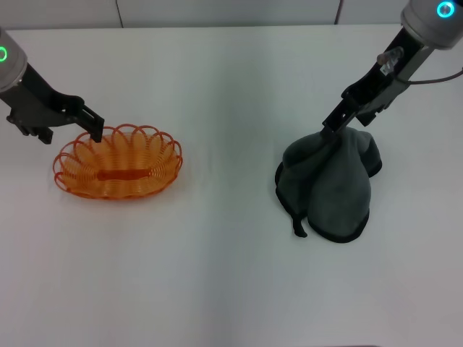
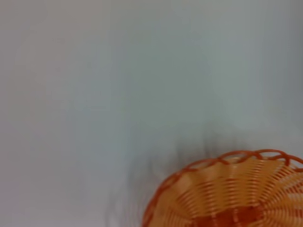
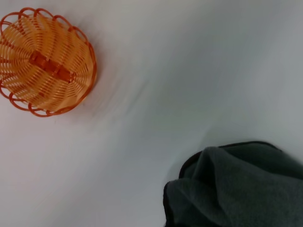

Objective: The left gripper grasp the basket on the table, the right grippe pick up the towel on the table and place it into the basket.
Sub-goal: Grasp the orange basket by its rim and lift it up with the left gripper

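Note:
I expect the basket point(image 1: 119, 165) to keep its shape and opening when I lift it by one end, because its woven sides point(image 1: 160, 154) stand up in an even oval.
The orange wicker basket point(image 1: 118, 163) sits on the white table point(image 1: 224, 275) at the left; it also shows in the left wrist view point(image 2: 232, 194) and the right wrist view point(image 3: 46, 60). My left gripper point(image 1: 72, 135) is at the basket's back-left rim, open, with one finger point(image 1: 94, 124) over the looped edge and the other outside it. The dark grey towel point(image 1: 333, 184) lies rumpled at the right, and part of it fills a corner of the right wrist view point(image 3: 236, 189). My right gripper point(image 1: 331, 128) is open at the towel's top edge, which is drawn up into a peak.
Bare white table lies between the basket and the towel and along the front. A wall edge point(image 1: 217, 13) runs behind the table.

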Controlling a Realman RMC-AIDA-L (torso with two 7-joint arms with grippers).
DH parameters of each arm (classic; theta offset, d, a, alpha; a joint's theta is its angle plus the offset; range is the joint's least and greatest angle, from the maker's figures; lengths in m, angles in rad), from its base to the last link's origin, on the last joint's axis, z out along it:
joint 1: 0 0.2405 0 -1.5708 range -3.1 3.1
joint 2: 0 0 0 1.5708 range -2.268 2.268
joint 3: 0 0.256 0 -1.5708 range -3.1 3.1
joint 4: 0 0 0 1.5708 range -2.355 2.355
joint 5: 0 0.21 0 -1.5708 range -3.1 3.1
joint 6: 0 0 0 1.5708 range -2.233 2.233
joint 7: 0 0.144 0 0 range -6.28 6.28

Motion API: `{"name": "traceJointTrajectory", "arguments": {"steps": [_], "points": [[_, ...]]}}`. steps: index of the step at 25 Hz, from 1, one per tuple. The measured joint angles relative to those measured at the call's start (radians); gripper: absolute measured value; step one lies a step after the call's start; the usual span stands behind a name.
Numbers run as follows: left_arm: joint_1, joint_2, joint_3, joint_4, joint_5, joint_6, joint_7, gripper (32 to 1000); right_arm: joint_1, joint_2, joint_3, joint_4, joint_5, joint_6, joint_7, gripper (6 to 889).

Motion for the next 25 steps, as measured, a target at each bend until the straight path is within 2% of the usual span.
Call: {"name": "traceJointTrajectory", "arguments": {"steps": [9, 12, 16, 20, 25], "points": [[0.031, 0.0177, 0.003, -0.032, 0.006, -0.077, 0.032, 899, 0.000, 0.001, 0.000, 0.000, 0.000, 0.002, -0.009, 831], [0.040, 0.0204, 0.003, -0.038, 0.007, -0.103, 0.040, 898, 0.000, 0.001, 0.000, 0.000, 0.000, 0.002, -0.012, 831], [0.048, 0.0226, 0.003, -0.045, 0.008, -0.121, 0.044, 897, 0.001, 0.001, 0.000, 0.000, 0.000, 0.003, -0.013, 831], [0.052, 0.0228, 0.003, -0.071, 0.008, -0.144, 0.062, 896, 0.002, 0.003, 0.000, 0.000, 0.000, 0.003, -0.015, 830], [0.060, 0.0180, 0.003, -0.097, 0.008, -0.174, 0.078, 895, 0.004, 0.003, 0.000, 0.000, 0.003, 0.004, -0.017, 830]]}}
